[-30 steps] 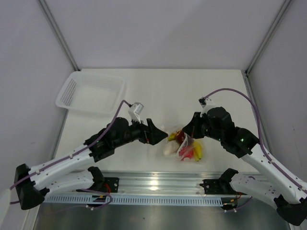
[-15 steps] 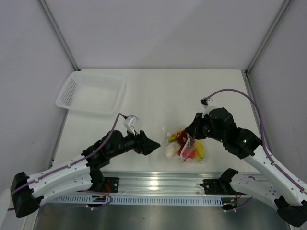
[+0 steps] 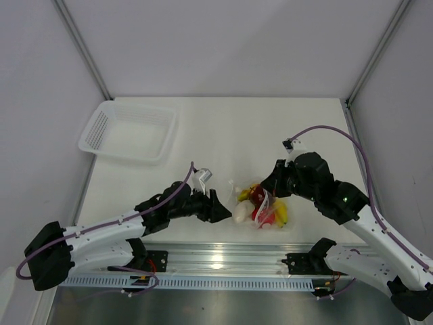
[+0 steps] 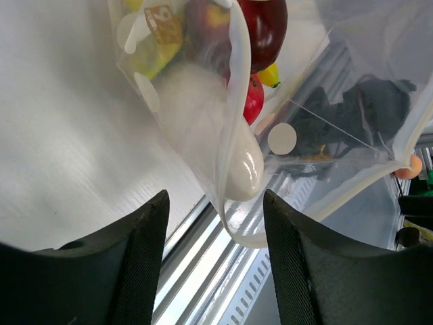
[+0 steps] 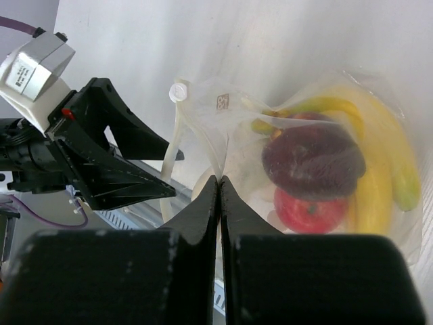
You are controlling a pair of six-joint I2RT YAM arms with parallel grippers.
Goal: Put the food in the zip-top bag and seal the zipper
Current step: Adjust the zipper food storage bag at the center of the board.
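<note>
The white radish (image 4: 245,168) is at the bag's low, gaping opening, so next my left gripper grabs the rim (image 4: 231,229) of that opening and lifts it up before sealing.
The clear zip-top bag (image 3: 260,206) lies near the table's front edge. It holds the yellow bananas (image 5: 379,176), the red apple (image 5: 311,211), the dark round fruit (image 5: 314,159) and the white radish (image 4: 223,142). My right gripper (image 3: 268,194) is shut on a fold of the bag's film (image 5: 220,177) above the food. My left gripper (image 3: 221,207) is open just left of the bag. In the left wrist view the bag's lower corner (image 4: 238,230) hangs between the spread fingers (image 4: 145,257). The zipper strip (image 4: 365,183) shows there with its two sides apart.
A white mesh basket (image 3: 128,132) stands at the back left. The metal rail (image 3: 223,261) with both arm bases runs just in front of the bag. Frame posts rise at the back corners.
My left gripper drew back from the bag, dropped lower and came in again at the bag's left edge, with its wrist turned. The bag shifted slightly to the right. The right gripper kept its hold.
</note>
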